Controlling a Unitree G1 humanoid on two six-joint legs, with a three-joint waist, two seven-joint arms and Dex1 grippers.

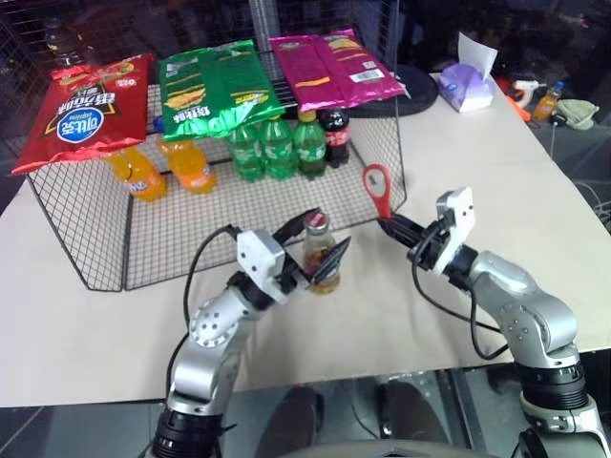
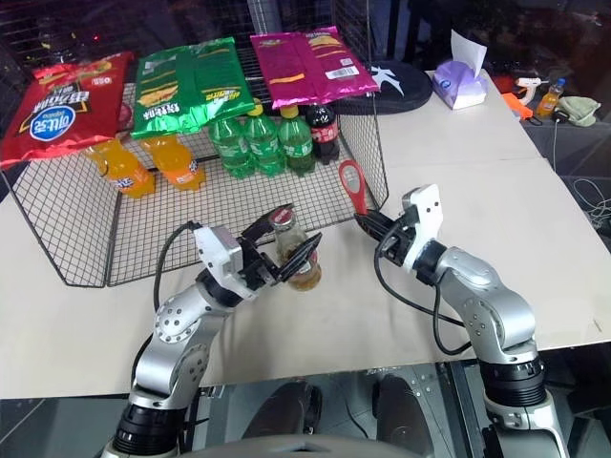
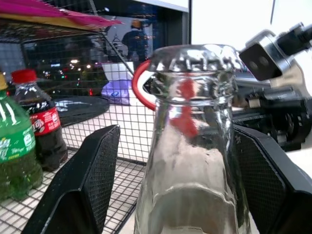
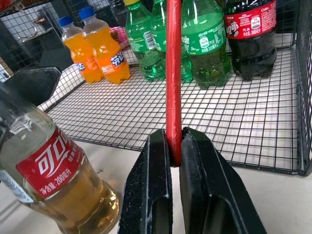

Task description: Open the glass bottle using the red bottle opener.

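Observation:
I can see the glass bottle standing loose between my left gripper's open fingers, so next I close them on its neck before I put the opener over the cap.
The glass bottle stands on the white table just in front of the wire rack, amber liquid low in it and a metal cap on its neck. My left gripper is open, one black finger on each side of the bottle; in the left wrist view a gap shows between one finger and the glass. To the right of the bottle, my right gripper is shut on the handle of the red bottle opener. The opener's ring head points up, level with the cap and apart from it.
A wire rack behind the bottle holds orange soda bottles, green bottles and a cola bottle, with chip bags on top. A tissue box sits at the back right. The table's front edge is close.

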